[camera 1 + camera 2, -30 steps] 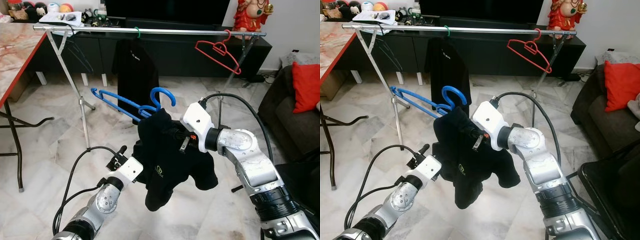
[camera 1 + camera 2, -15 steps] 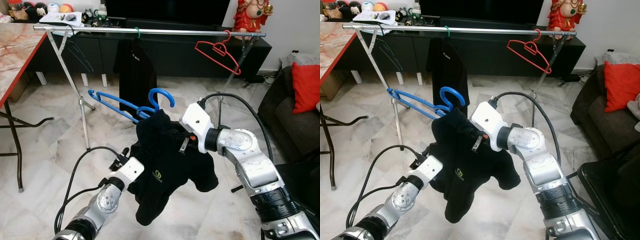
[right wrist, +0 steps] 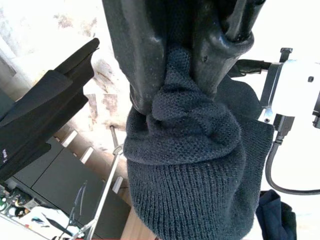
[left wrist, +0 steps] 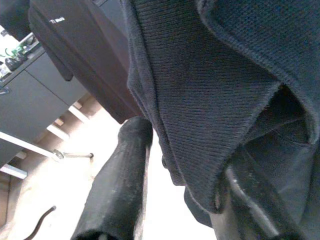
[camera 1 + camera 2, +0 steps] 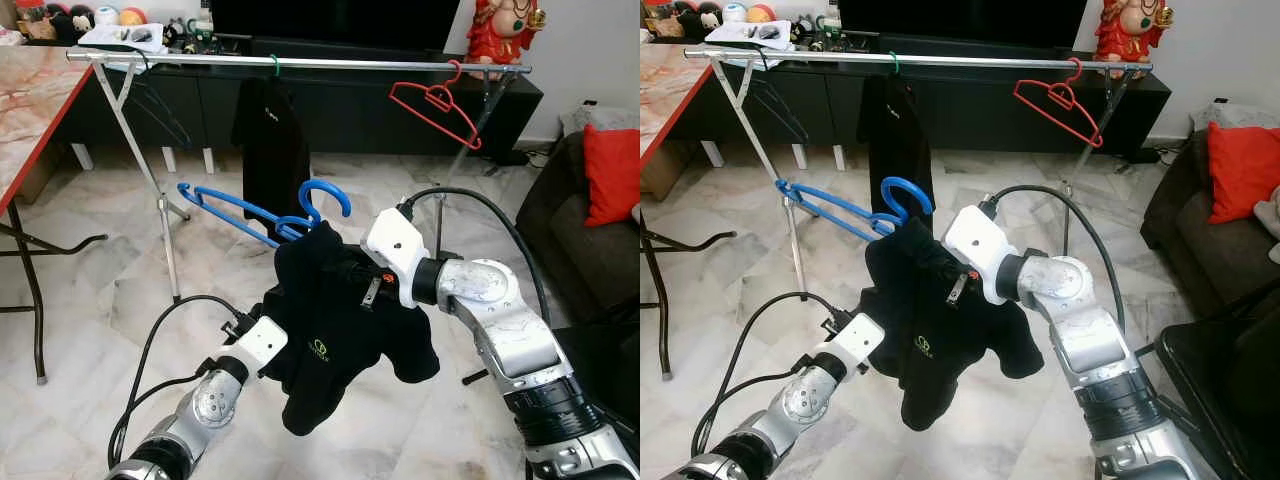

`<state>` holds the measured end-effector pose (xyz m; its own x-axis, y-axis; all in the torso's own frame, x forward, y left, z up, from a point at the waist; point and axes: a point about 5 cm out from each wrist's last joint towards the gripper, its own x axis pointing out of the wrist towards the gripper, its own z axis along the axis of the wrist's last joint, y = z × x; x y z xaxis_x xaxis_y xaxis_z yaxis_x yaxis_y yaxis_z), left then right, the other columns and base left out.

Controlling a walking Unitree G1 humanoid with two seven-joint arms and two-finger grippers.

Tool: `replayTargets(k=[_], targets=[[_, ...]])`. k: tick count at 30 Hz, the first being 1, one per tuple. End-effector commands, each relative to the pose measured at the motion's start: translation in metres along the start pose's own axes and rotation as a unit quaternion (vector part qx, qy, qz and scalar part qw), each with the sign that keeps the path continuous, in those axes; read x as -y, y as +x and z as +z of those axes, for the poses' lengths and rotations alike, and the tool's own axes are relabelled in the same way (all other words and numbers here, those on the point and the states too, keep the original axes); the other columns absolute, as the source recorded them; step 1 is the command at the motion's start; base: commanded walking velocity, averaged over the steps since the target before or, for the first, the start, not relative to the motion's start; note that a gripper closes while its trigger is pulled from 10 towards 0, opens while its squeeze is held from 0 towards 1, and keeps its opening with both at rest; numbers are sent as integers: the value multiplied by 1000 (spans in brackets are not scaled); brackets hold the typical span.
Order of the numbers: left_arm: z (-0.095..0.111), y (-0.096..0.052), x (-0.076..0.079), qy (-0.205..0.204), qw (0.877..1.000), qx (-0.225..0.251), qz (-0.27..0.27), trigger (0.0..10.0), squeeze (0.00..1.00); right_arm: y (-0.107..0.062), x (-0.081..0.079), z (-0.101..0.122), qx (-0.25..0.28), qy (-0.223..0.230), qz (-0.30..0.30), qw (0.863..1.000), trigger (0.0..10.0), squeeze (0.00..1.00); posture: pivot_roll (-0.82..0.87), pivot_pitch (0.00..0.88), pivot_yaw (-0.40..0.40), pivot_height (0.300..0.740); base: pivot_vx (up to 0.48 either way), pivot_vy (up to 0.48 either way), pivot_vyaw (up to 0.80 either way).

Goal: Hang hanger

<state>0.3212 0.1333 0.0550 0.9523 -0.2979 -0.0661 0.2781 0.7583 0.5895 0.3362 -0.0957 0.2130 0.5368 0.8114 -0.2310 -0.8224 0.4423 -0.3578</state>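
The shirt's ribbed edge gapes (image 4: 280,92), so I expect the black shirt (image 5: 335,325) to slide over the blue hanger's exposed arm as far as the hanger's hook when the robot pulls the shirt's fold across.
A blue hanger (image 5: 240,208) carries a bunched black knit shirt (image 5: 340,330) in mid-air in front of the clothes rack. My right gripper (image 5: 348,272) is shut on the shirt's fabric just below the hanger's hook, and the right wrist view shows its fingers (image 3: 150,55) pinching the knit. My left gripper (image 5: 282,335) is at the shirt's lower left. It is open, and a fold of the shirt (image 4: 200,100) hangs between its two fingers (image 4: 120,190). The rack's silver rail (image 5: 300,62) runs behind and above the hanger.
A black garment on a green hook (image 5: 272,140) and a bare red hanger (image 5: 437,105) hang on the rail. The rack's slanted legs (image 5: 150,180) stand left and right. A marble-topped table (image 5: 30,100) is at the left, a dark sofa with a red cushion (image 5: 610,170) at the right.
The shirt's lower end swung left towards my left gripper and has come back a little to the right. The hanger and right gripper have hardly moved.
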Motion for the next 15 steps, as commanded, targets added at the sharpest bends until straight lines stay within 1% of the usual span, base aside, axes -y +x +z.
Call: replayTargets(k=[1,15], targets=[[2,1,3,-6,1000,3,-10,0,0,-2,-1,9,19,-15,4,1000,0,0,-74,137,-104,740,0,0,0],[1,0,5,-13,1000,2,-13,0,0,-4,-1,5,14,-14,2,1000,0,0,-73,142,-107,740,0,0,0]])
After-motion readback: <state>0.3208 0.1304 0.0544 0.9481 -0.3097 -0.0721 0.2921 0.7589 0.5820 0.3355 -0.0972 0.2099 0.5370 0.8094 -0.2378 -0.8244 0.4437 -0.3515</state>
